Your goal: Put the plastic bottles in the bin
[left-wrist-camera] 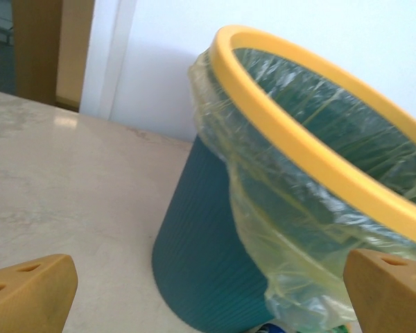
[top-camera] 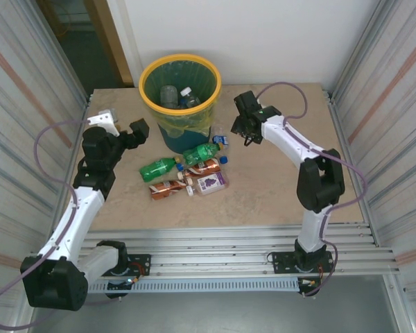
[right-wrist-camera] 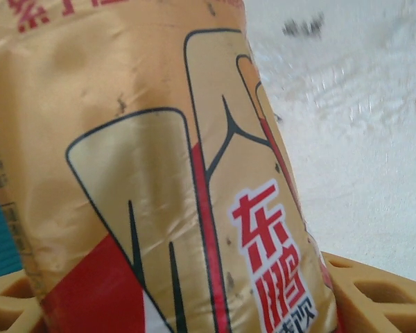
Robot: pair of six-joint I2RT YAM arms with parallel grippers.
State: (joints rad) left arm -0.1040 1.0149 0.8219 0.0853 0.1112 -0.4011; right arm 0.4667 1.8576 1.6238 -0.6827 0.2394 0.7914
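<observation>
My open left gripper keeps moving toward the bottle's loose end (right-wrist-camera: 118, 35) and closes there, since the gold-labelled bottle (right-wrist-camera: 156, 166) sticks out past my right gripper's fingers.
The bin (top-camera: 143, 87) stands at the back of the table, with a yellow rim (left-wrist-camera: 298, 132), teal body and yellow-green liner. Two clear plastic bottles (top-camera: 170, 94) lie inside it. Several more lie in front of it: green ones (top-camera: 159, 168), brown-orange ones (top-camera: 170, 189) and a clear one with a purple label (top-camera: 211, 182). My right gripper (top-camera: 247, 134) is just right of the bin. In the right wrist view, my right gripper (right-wrist-camera: 194, 312) is shut on a gold-labelled bottle (right-wrist-camera: 159, 173) with red characters. My left gripper (top-camera: 137, 130) is open beside the bin's left side, fingers (left-wrist-camera: 28, 291) spread wide with nothing between them.
Striped curtains close in both sides of the table (top-camera: 277, 187). A white wall and a doorway stand behind the bin. Bare tabletop lies to the right of the bottle pile and around my left arm.
</observation>
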